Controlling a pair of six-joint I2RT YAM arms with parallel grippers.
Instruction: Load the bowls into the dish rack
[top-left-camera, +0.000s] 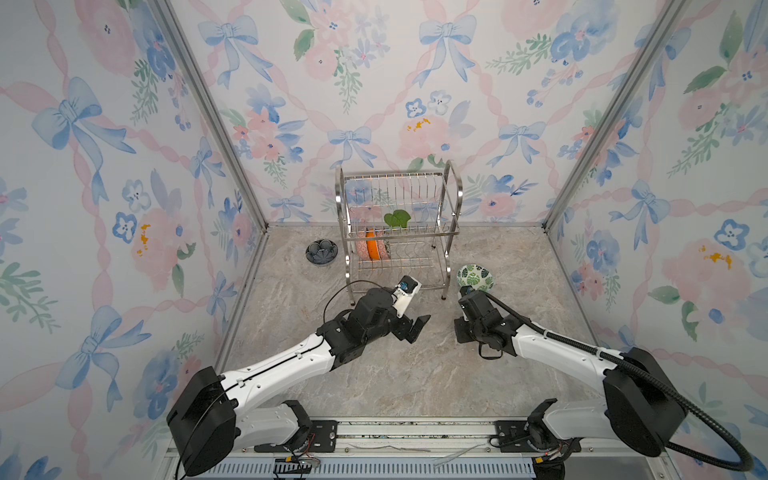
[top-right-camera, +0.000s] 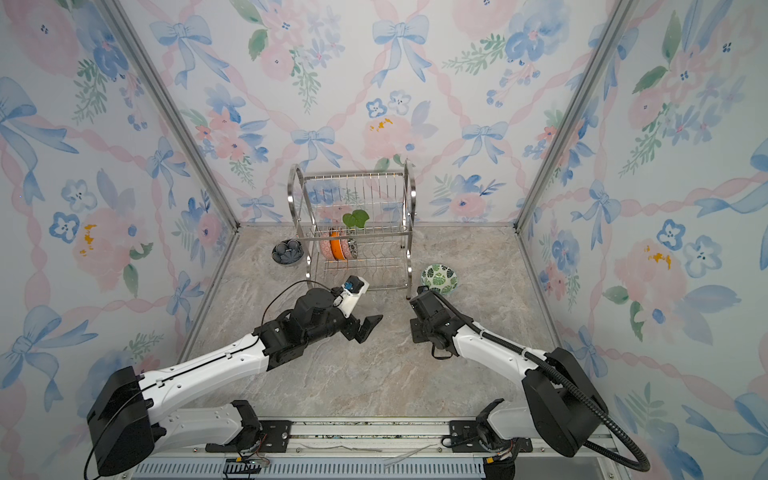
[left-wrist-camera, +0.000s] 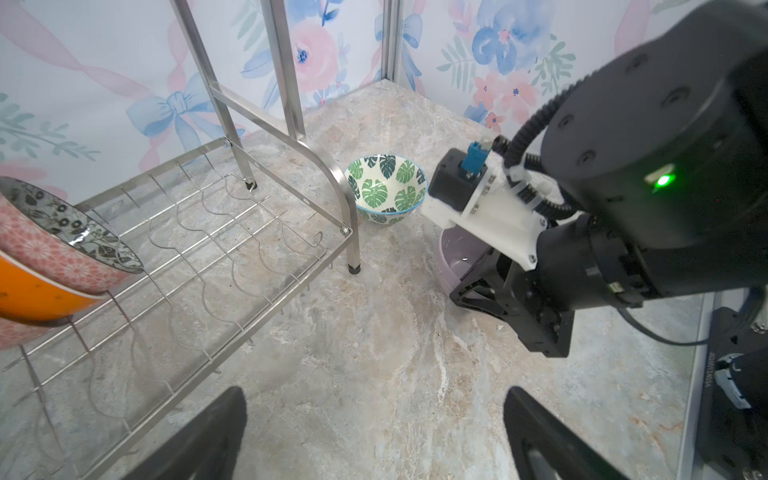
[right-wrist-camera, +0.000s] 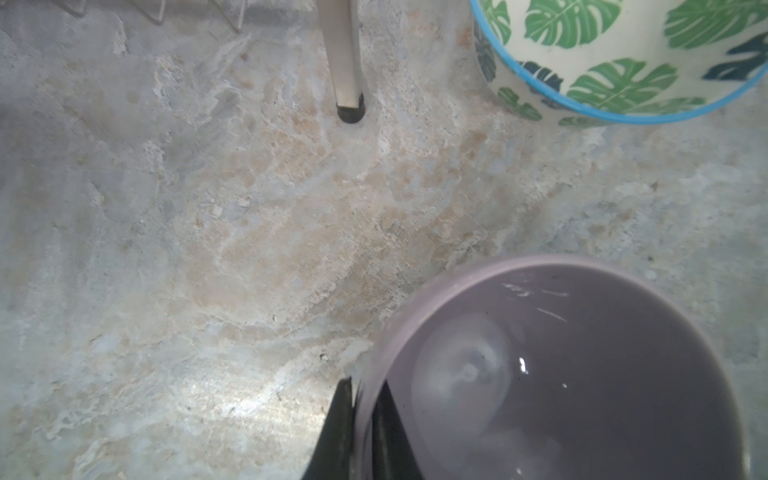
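Note:
The lavender bowl's way to the lower shelf (top-left-camera: 412, 267) is blocked by my hanging left gripper, which should withdraw and steady the rack's post (top-left-camera: 347, 270) near the dark blue bowl.
My right gripper (right-wrist-camera: 365, 384) is shut on the rim of the lavender bowl (right-wrist-camera: 582, 374), one finger inside and one outside; the bowl (left-wrist-camera: 455, 257) sits low over the table, right of the dish rack (top-left-camera: 455, 183). In both top views the wrist hides it. The green-leaf bowl (top-left-camera: 476, 276) (top-right-camera: 439, 279) stands upright just behind it. A dark blue bowl (top-left-camera: 321, 251) lies left of the rack. On the lower shelf (left-wrist-camera: 208, 232) a pink-sided floral bowl (left-wrist-camera: 62, 245) and an orange-sided one (top-left-camera: 372, 249) stand on edge. My left gripper (left-wrist-camera: 374, 436) hangs open and empty before the rack.
The rack's front right leg (right-wrist-camera: 347, 62) stands close to the lavender bowl and the leaf bowl. A green leaf-shaped piece (top-left-camera: 397, 218) hangs on the upper tier. Flower-papered walls close in the back and both sides. The two wrists are near each other at mid table.

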